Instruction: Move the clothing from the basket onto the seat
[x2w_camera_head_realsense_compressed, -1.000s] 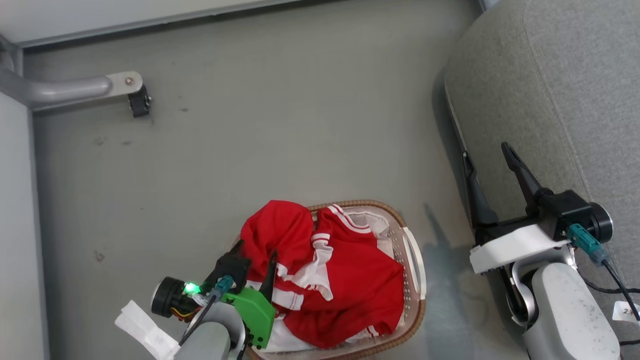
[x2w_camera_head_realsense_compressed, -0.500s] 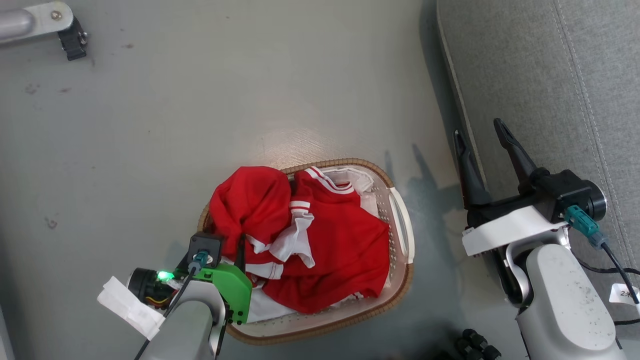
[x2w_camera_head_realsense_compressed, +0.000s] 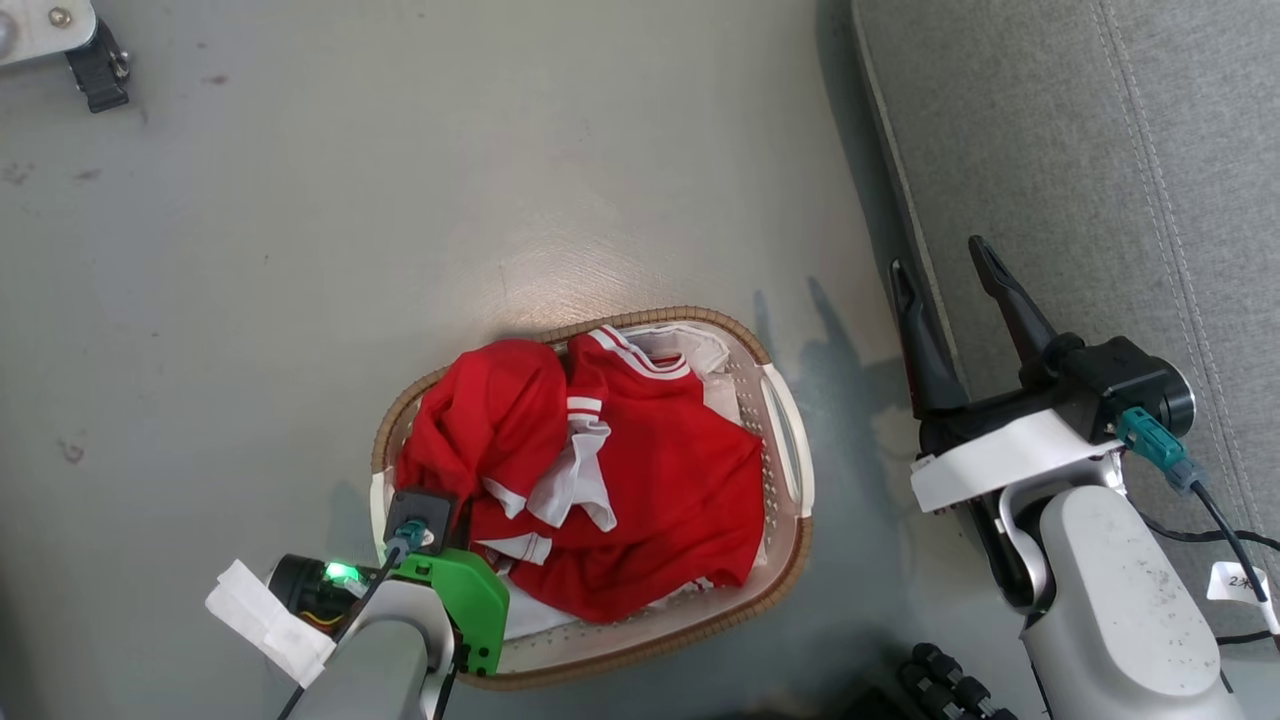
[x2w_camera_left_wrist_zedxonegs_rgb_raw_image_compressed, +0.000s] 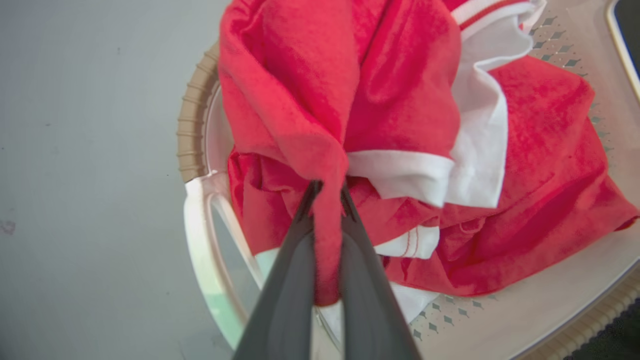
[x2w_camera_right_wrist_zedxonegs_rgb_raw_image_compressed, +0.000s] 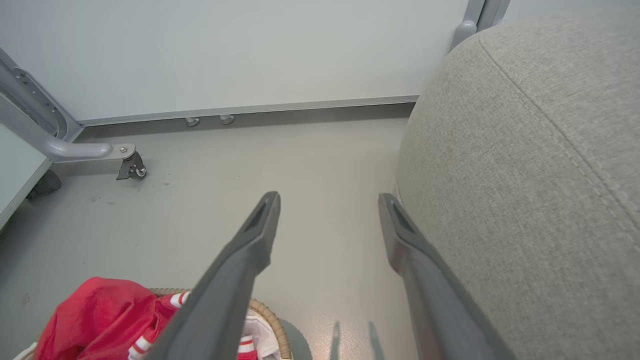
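I expect the bunched red clothing (x2w_camera_head_realsense_compressed: 506, 398) to come away alone when I carry it, because a flatter red piece with a striped collar (x2w_camera_head_realsense_compressed: 642, 355) lies underneath.
The red clothing (x2w_camera_head_realsense_compressed: 650, 480) with white trim lies heaped in the oval white basket (x2w_camera_head_realsense_compressed: 790, 440) on the floor. In the left wrist view my left gripper (x2w_camera_left_wrist_zedxonegs_rgb_raw_image_compressed: 327, 189) points down into the pile, shut on a raised fold of red clothing (x2w_camera_left_wrist_zedxonegs_rgb_raw_image_compressed: 300, 100) near the basket's (x2w_camera_left_wrist_zedxonegs_rgb_raw_image_compressed: 192, 125) handle end. My right gripper (x2w_camera_head_realsense_compressed: 938, 258) hangs open and empty right of the basket, at the edge of the grey seat (x2w_camera_head_realsense_compressed: 1100, 150). The right wrist view shows my right gripper (x2w_camera_right_wrist_zedxonegs_rgb_raw_image_compressed: 329, 200) open over bare floor, the seat (x2w_camera_right_wrist_zedxonegs_rgb_raw_image_compressed: 525, 150) at right, and clothing (x2w_camera_right_wrist_zedxonegs_rgb_raw_image_compressed: 95, 315) and basket (x2w_camera_right_wrist_zedxonegs_rgb_raw_image_compressed: 270, 315) at lower left.
A grey metal leg with a black caster (x2w_camera_head_realsense_compressed: 90, 65) stands at the far left, also in the right wrist view as a caster (x2w_camera_right_wrist_zedxonegs_rgb_raw_image_compressed: 131, 169) before a pale wall (x2w_camera_right_wrist_zedxonegs_rgb_raw_image_compressed: 250, 50). Black wheels (x2w_camera_head_realsense_compressed: 950, 680) sit at the bottom edge. Grey floor (x2w_camera_head_realsense_compressed: 400, 200) lies beyond the basket.
The head view has tilted, shifting the whole picture. My left gripper, open above the pile a second ago, has turned downward into the clothing and shut on a red fold.
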